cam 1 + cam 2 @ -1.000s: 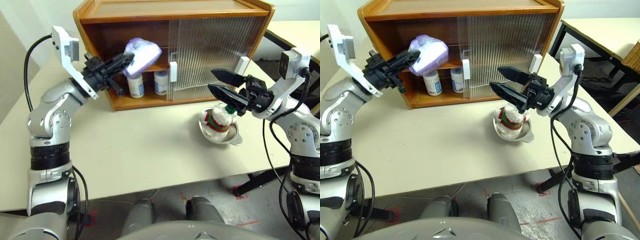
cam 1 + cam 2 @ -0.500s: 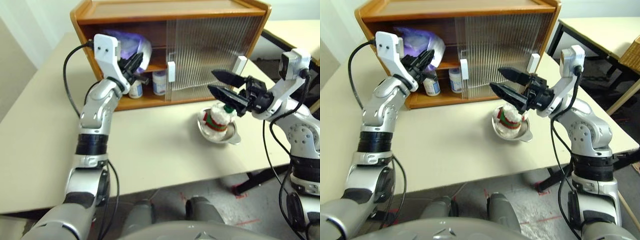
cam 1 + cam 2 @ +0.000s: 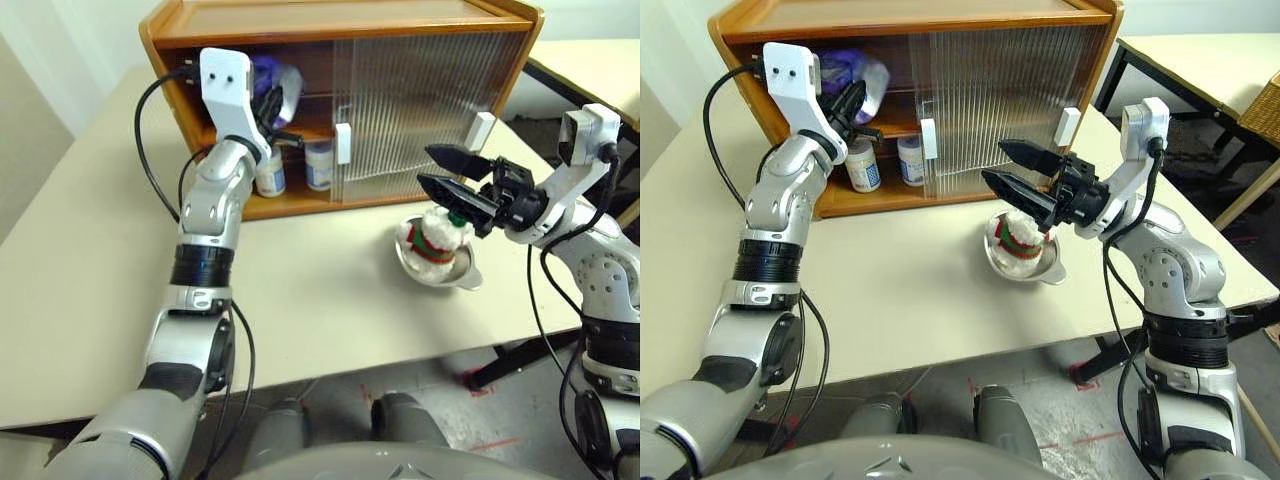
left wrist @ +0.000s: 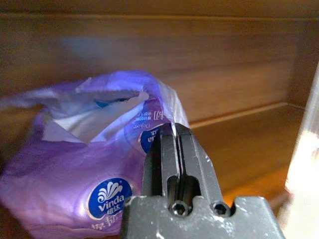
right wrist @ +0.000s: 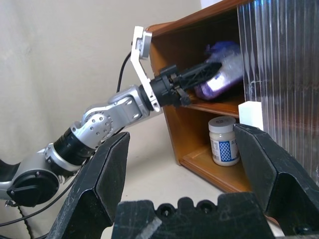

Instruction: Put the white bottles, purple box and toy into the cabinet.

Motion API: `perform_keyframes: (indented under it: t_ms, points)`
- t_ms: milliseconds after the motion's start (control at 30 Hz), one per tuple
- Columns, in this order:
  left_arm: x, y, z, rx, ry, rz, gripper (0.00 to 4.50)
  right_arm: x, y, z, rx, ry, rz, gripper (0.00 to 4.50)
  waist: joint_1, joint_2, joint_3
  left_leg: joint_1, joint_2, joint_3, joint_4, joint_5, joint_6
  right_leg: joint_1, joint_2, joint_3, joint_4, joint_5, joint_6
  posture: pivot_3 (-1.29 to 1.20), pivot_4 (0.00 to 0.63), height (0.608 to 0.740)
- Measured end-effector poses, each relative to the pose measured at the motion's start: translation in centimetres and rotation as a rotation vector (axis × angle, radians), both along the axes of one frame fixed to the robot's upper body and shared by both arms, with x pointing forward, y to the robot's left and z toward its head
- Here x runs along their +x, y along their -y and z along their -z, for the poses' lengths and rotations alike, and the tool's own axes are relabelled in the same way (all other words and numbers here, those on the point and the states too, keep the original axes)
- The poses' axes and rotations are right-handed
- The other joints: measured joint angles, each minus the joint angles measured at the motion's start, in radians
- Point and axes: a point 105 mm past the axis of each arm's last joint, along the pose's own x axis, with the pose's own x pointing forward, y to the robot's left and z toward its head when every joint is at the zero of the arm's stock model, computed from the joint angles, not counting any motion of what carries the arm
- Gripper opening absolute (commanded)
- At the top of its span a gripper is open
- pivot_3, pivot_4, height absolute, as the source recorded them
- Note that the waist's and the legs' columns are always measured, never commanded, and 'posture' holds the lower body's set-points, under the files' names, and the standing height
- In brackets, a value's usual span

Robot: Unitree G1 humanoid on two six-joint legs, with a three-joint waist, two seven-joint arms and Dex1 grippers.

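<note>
The purple box (image 3: 840, 68) sits crooked on the upper shelf, so my left gripper should release its wrapper, back away and push its near end (image 3: 874, 90) inward with closed fingers.
My left gripper (image 3: 268, 102) is shut on the wrapper of the purple box (image 3: 279, 83), a soft lavender tissue pack, and reaches into the open left side of the cabinet (image 3: 340, 22) at the upper shelf. The wrist view shows its fingers (image 4: 172, 149) pinching the purple box (image 4: 75, 169) in front of the wooden back wall. Two white bottles (image 3: 270, 172) (image 3: 320, 165) stand on the lower shelf. The toy (image 3: 437, 235), a fluffy white snowman, sits in a metal dish (image 3: 462, 277). My right gripper (image 3: 425, 166) hangs open just above it.
The ribbed sliding door (image 3: 430, 100) with its white handle (image 3: 345, 143) covers the cabinet's right half. The cabinet stands at the back of a beige table (image 3: 300, 300). Another table (image 3: 590, 60) stands to the right.
My left arm has swung inward and pushed the purple box forward from in front of the cabinet into its upper shelf. The right gripper has stayed open above the toy.
</note>
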Motion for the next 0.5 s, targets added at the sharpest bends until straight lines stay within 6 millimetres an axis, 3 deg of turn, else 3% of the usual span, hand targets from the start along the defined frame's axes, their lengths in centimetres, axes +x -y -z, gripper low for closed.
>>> perform_keyframes:
  t_ms: [100, 200, 500]
  points:
    - [0.22, -0.40, -0.12, -0.006, 0.008, -0.035, 0.02, 0.00, 0.00, 0.01, 0.000, 0.000, 0.000, 4.50, 0.001, 0.000, 0.000, 0.000, 0.000, 0.000, 0.000, 0.000, 0.000, 0.000, 0.000, 0.000, 0.000, 0.000, 0.000, -0.06, 0.000, 0.740]
    - [0.44, -0.27, 0.40, -0.024, -0.009, -0.050, 0.64, -0.02, 0.03, 0.11, 0.000, -0.003, 0.001, 4.50, 0.001, 0.000, 0.000, -0.001, 0.000, 0.000, 0.000, 0.000, 0.000, 0.000, 0.000, 0.000, 0.000, 0.000, 0.000, -0.07, 0.000, 0.740]
    - [0.39, 0.40, 0.48, -0.044, -0.012, -0.033, 4.02, -0.03, 0.05, 0.11, -0.001, -0.003, 0.002, 4.50, -0.001, 0.000, 0.000, 0.000, 0.000, 0.000, 0.000, 0.000, 0.000, 0.000, 0.000, 0.000, 0.000, 0.000, 0.000, -0.06, 0.000, 0.740]
